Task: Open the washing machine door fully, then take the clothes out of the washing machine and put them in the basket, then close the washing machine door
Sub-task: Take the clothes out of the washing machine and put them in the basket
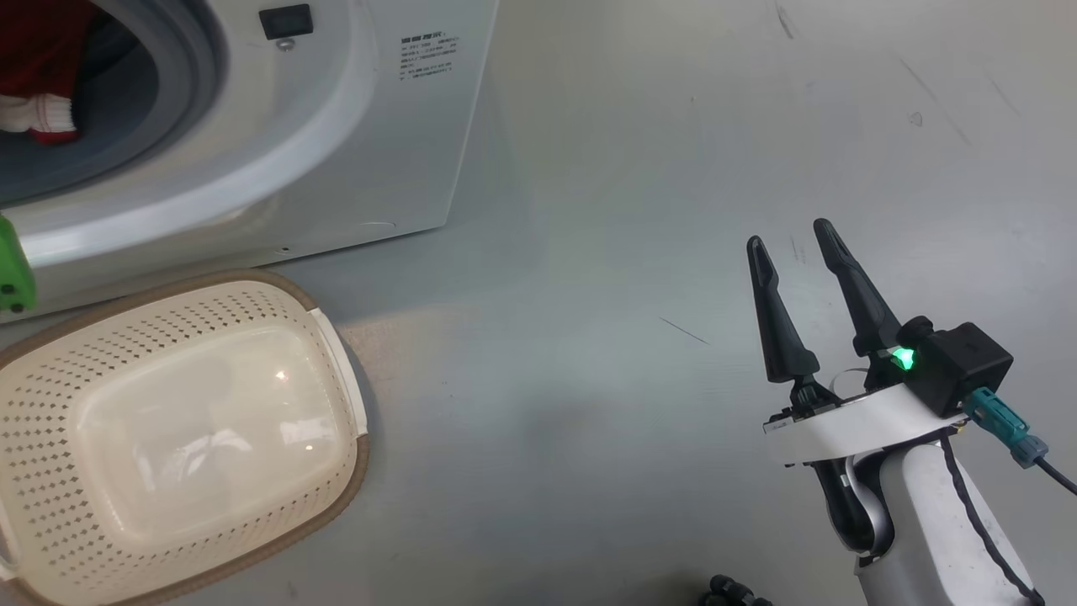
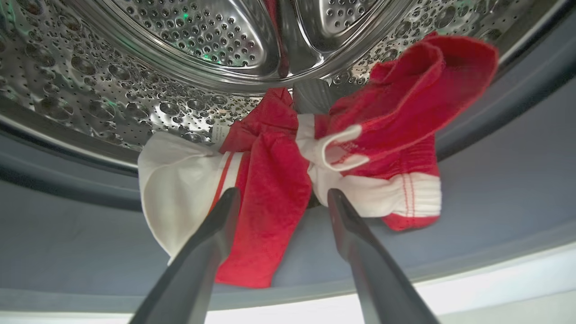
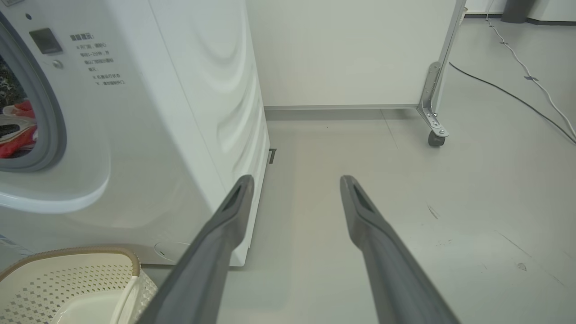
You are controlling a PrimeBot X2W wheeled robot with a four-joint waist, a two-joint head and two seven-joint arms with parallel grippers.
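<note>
The garment should unfurl long when the robot pulls the garment's white-and-red end [image 2: 229,175], and stay draped over the washing machine's seal, as red folds [image 2: 268,127] bunch toward the drum.
In the left wrist view my left gripper [image 2: 282,193] is open at the mouth of the washing machine [image 1: 353,126]. Its fingertips [image 2: 229,200] straddle a fold of the clothes [image 2: 270,180], red garments with white trim that hang from the steel drum [image 2: 135,90] over the grey seal [image 2: 495,180]. The clothes [image 1: 34,76] also show inside the opening in the head view. The cream basket [image 1: 341,379] stands empty on the floor below the machine. My right gripper [image 1: 787,240] hangs open over bare floor to the right, holding nothing. The washing machine door is out of view.
A green part [image 1: 13,269] pokes in at the head view's left edge, above the basket. In the right wrist view a white panel on a caster [image 3: 434,137] stands behind the machine, and cables [image 3: 517,90] run over the grey floor at the far right.
</note>
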